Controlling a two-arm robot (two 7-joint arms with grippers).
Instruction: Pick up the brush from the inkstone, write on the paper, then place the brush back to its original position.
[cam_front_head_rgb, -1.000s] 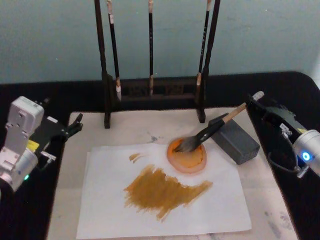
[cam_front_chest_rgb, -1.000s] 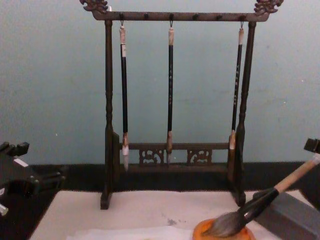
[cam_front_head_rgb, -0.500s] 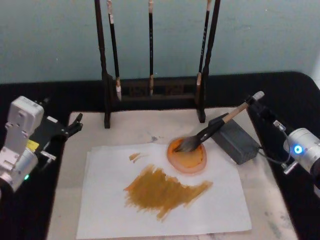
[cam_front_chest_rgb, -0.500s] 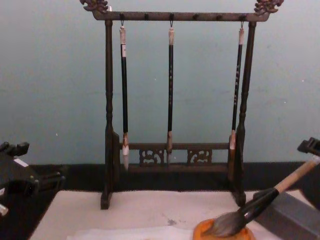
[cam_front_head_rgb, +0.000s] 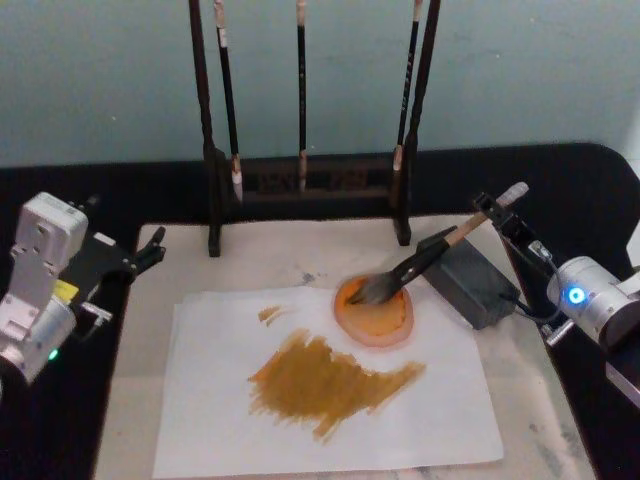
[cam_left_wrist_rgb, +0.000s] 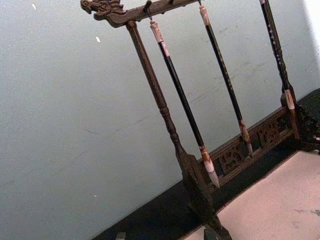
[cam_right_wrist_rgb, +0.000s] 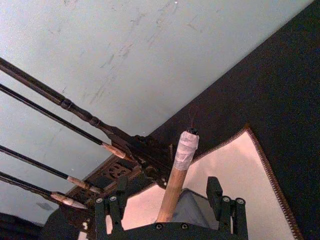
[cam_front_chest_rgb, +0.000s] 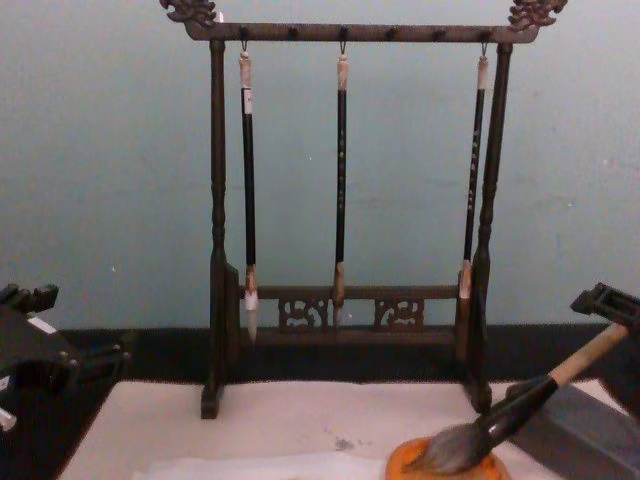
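The bushy tip (cam_front_chest_rgb: 452, 450) sits loosely in the orange inkstone, so the brush (cam_front_chest_rgb: 525, 407) will come out right away with its end stained orange when I lift it.
The brush (cam_front_head_rgb: 415, 262) lies with its bushy tip in the orange inkstone (cam_front_head_rgb: 375, 318) and its tan handle slanting up over a dark grey block. My right gripper (cam_front_head_rgb: 498, 207) is at the handle's far end. It is open in the right wrist view, where the taped handle (cam_right_wrist_rgb: 177, 170) passes between its two fingers (cam_right_wrist_rgb: 216, 192) without being clamped. The white paper (cam_front_head_rgb: 220, 420) carries a broad ochre smear (cam_front_head_rgb: 325, 380). In the chest view the brush (cam_front_chest_rgb: 520, 400) rises toward the right gripper (cam_front_chest_rgb: 603, 303). My left gripper (cam_front_head_rgb: 148, 250) is parked open at the mat's left edge.
A dark wooden rack (cam_front_head_rgb: 300, 182) with three thin hanging brushes stands at the back of the cream mat (cam_front_head_rgb: 290, 252). The dark grey block (cam_front_head_rgb: 472, 282) sits under the brush handle, right of the inkstone. A black tabletop (cam_front_head_rgb: 590, 180) surrounds the mat.
My right gripper has moved left and forward, up to the end of the brush handle, and its fingers now straddle it. The brush, the paper and my left arm have not moved.
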